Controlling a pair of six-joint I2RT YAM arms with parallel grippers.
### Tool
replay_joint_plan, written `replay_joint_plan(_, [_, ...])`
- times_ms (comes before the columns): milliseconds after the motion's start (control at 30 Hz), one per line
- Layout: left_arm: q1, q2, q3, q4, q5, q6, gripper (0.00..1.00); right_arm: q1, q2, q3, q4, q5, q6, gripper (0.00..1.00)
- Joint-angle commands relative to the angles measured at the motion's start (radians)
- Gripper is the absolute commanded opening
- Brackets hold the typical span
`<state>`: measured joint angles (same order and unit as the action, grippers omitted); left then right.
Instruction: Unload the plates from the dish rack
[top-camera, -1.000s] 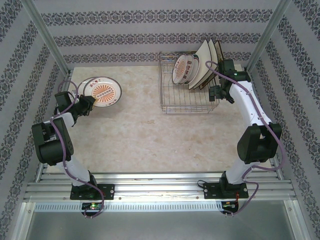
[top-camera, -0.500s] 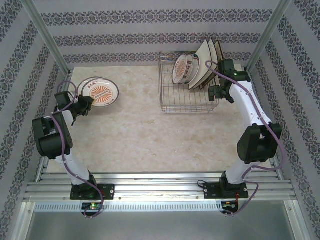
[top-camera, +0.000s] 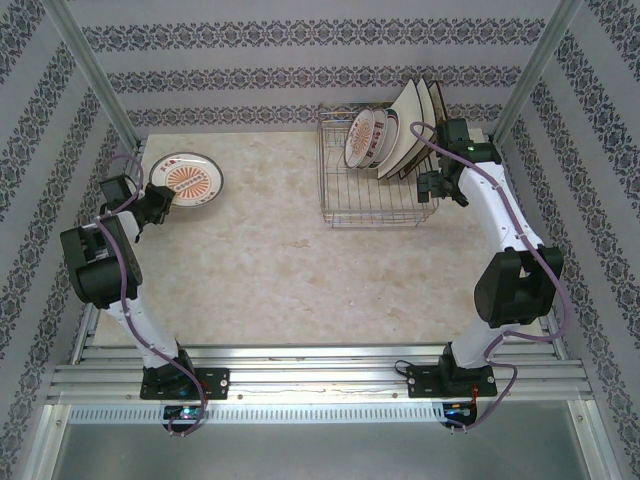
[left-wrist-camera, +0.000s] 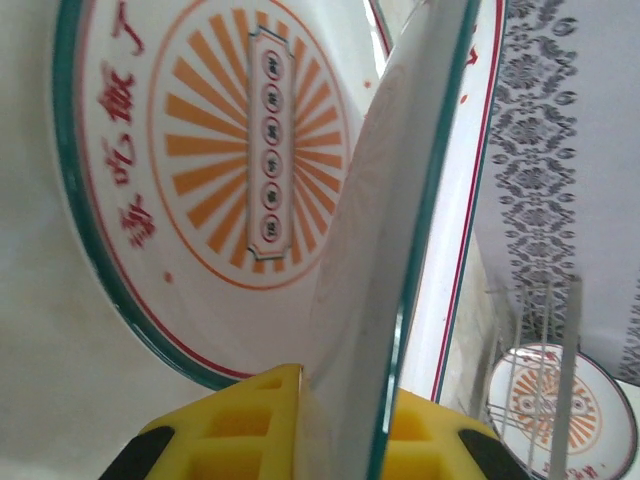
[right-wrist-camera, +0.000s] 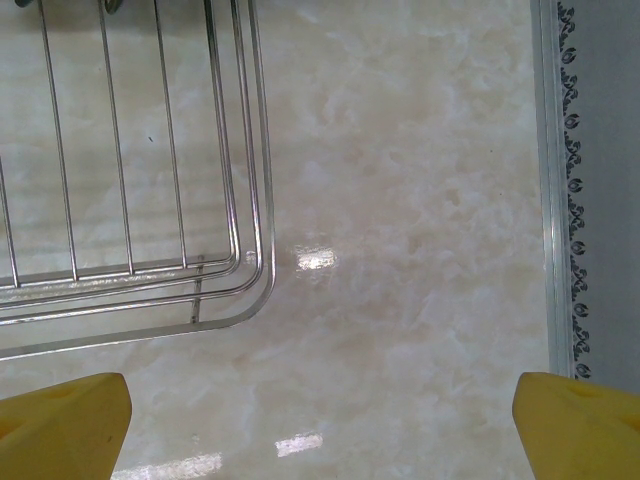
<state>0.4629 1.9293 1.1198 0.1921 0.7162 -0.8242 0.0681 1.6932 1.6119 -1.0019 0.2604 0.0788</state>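
Observation:
The held plate's bottom side (left-wrist-camera: 378, 210) faces the flat plate (left-wrist-camera: 190, 150). My left gripper keeps tipping the held plate down until it rests there, then lets go.
My left gripper (top-camera: 152, 203) (left-wrist-camera: 340, 412) is shut on the rim of a round white plate (top-camera: 186, 179) (left-wrist-camera: 392, 250) with a teal edge, at the table's far left. In the left wrist view the held plate stands tilted over another plate (left-wrist-camera: 215, 150) with an orange sunburst that lies flat. The wire dish rack (top-camera: 375, 195) (right-wrist-camera: 150, 150) stands at the back right, holding round plates (top-camera: 365, 138) and larger square plates (top-camera: 412, 122) on edge. My right gripper (top-camera: 432, 187) (right-wrist-camera: 320, 420) hangs open over bare table by the rack's near right corner, touching nothing.
Patterned walls close in the table on three sides, with metal posts (top-camera: 95, 75) at the back corners. A metal rail (right-wrist-camera: 545, 180) runs along the table's right edge close to my right gripper. The marble tabletop (top-camera: 280, 260) lies between the arms.
My left gripper has carried its plate to the left and back, over the plate lying on the table. The right arm has not moved.

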Motion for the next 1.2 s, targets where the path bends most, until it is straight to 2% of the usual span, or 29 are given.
replay_joint_plan(0, [0.011,0.022,0.04,-0.016,-0.009,0.039,0.0,0.009,0.002,0.021,-0.011,-0.006,-0.005,0.98])
replay_joint_plan(600, [0.025,0.09,0.072,-0.048,-0.032,0.072,0.0,0.019,0.006,0.043,-0.024,0.005,-0.011,0.98])
replay_joint_plan(767, [0.024,0.088,0.08,-0.081,-0.047,0.1,0.04,0.022,0.008,0.044,-0.021,0.002,-0.009,0.98])
replay_joint_plan(967, [0.025,0.086,0.092,-0.116,-0.053,0.12,0.14,0.025,0.011,0.038,-0.019,0.0,-0.008,0.98])
replay_joint_plan(1167, [0.024,0.081,0.092,-0.143,-0.058,0.146,0.17,0.027,0.011,0.034,-0.011,-0.005,-0.005,0.98])
